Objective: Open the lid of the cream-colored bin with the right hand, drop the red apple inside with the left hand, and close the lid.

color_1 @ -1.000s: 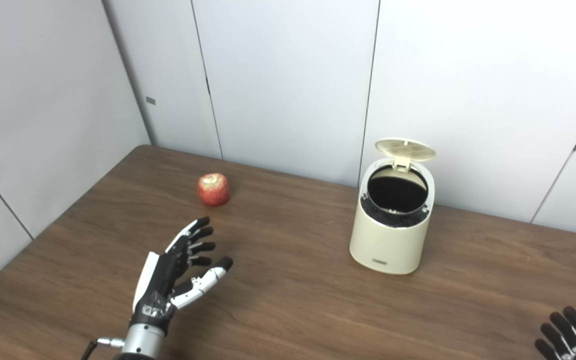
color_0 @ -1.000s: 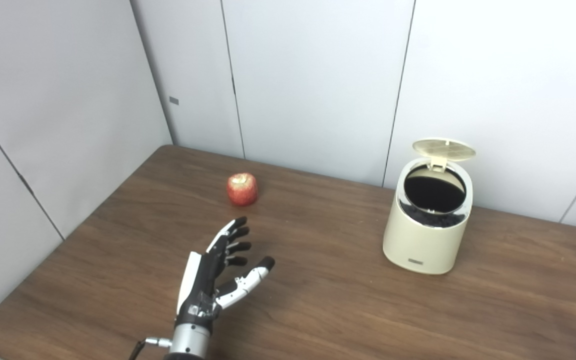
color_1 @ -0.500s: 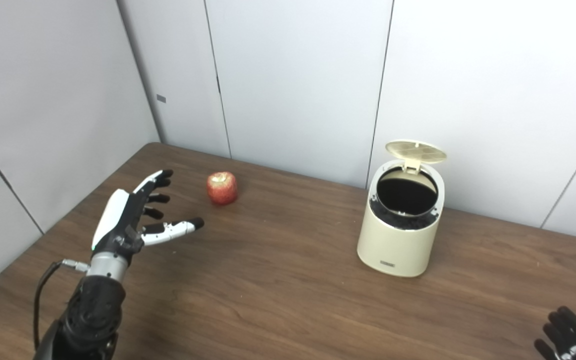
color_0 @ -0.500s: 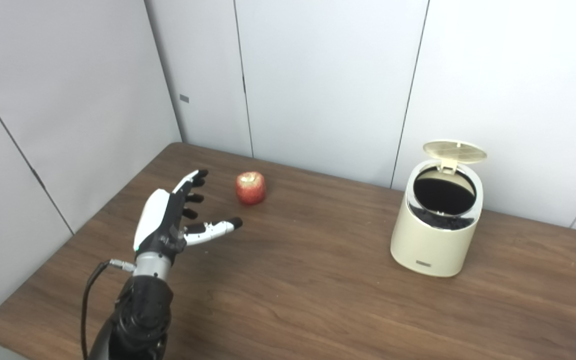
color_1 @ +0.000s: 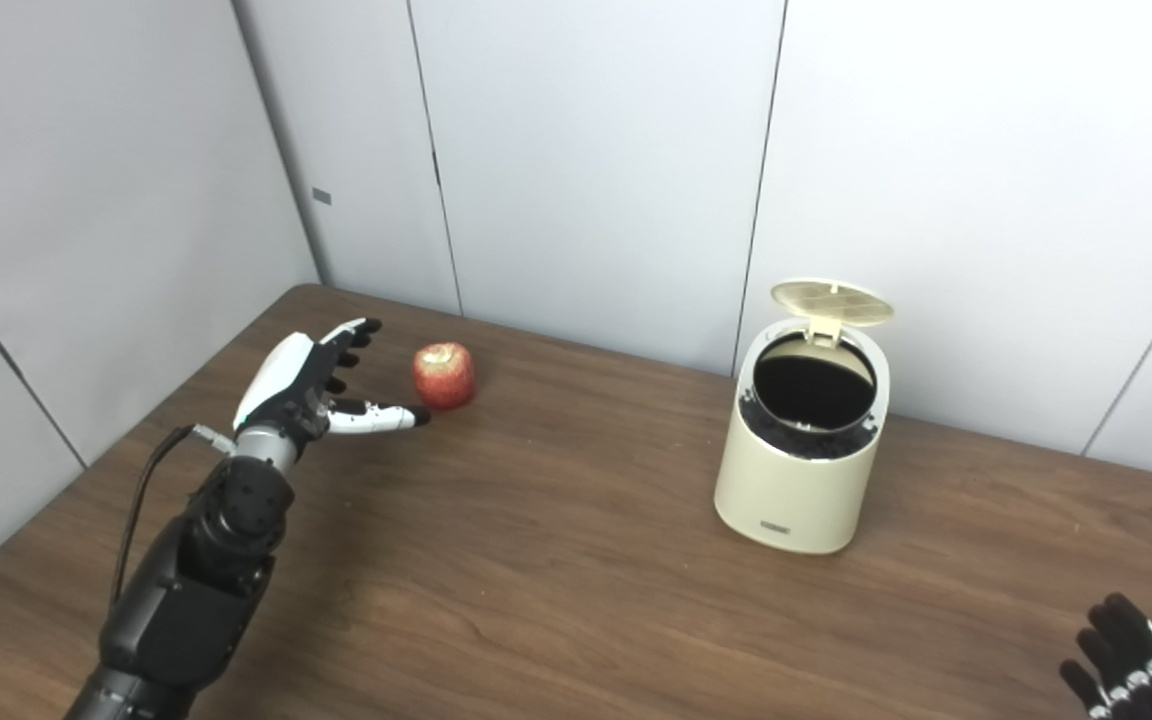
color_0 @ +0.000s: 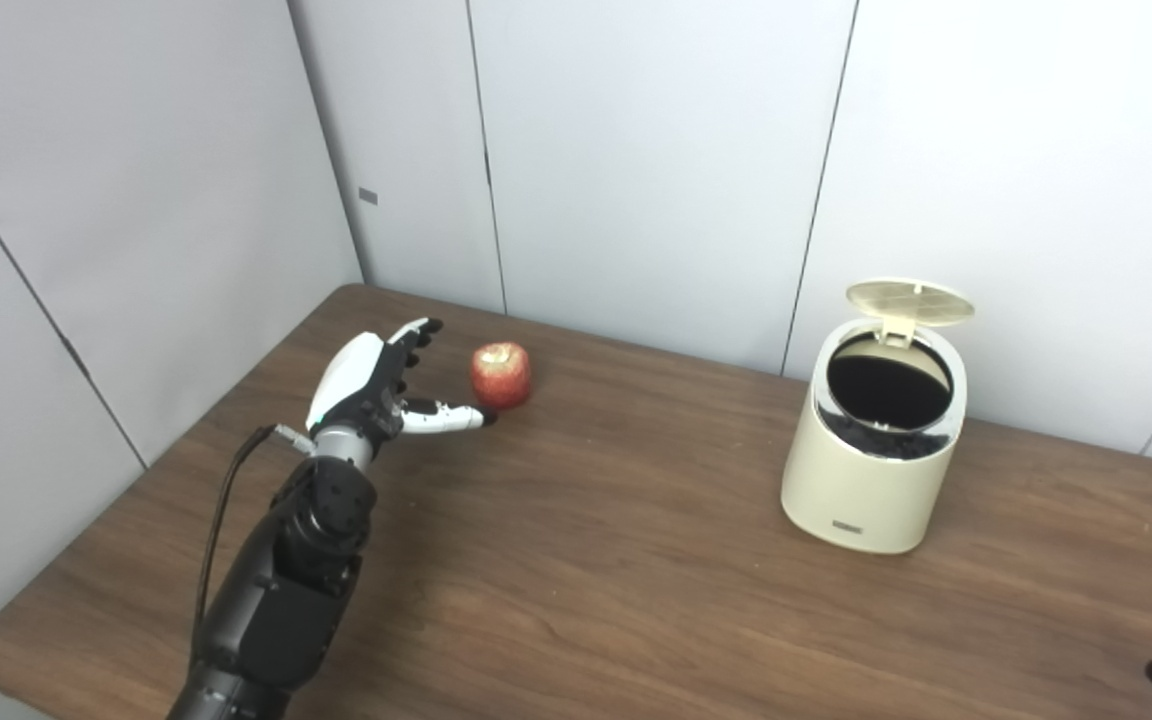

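The lid (color_0: pixel 910 301) is standing up by itself on its hinge (color_0: pixel 896 332). It should stay open when I bring the red apple into the cream-colored bin.
The red apple (color_0: pixel 501 375) rests on the brown table (color_0: pixel 586 560) near its far left corner. My left hand (color_0: pixel 376 385) is open just left of the apple, fingers spread toward it, thumb tip close below it, not touching as far as I can see. The cream-colored bin (color_0: pixel 871 455) stands at the right back, its lid (color_0: pixel 909 297) tipped up and the dark inside showing. Only the fingertips of my right hand (color_1: pixel 1126 670) show at the bottom right corner, spread and holding nothing.
Grey wall panels (color_0: pixel 636 150) close off the table at the back and left. The table's left edge (color_0: pixel 136 480) runs close beside my left arm. A cable hangs along that forearm (color_0: pixel 281 570).
My left hand has moved forward and down toward the apple, now right beside it. The apple and bin have stayed put, and the right hand has moved slightly forward.
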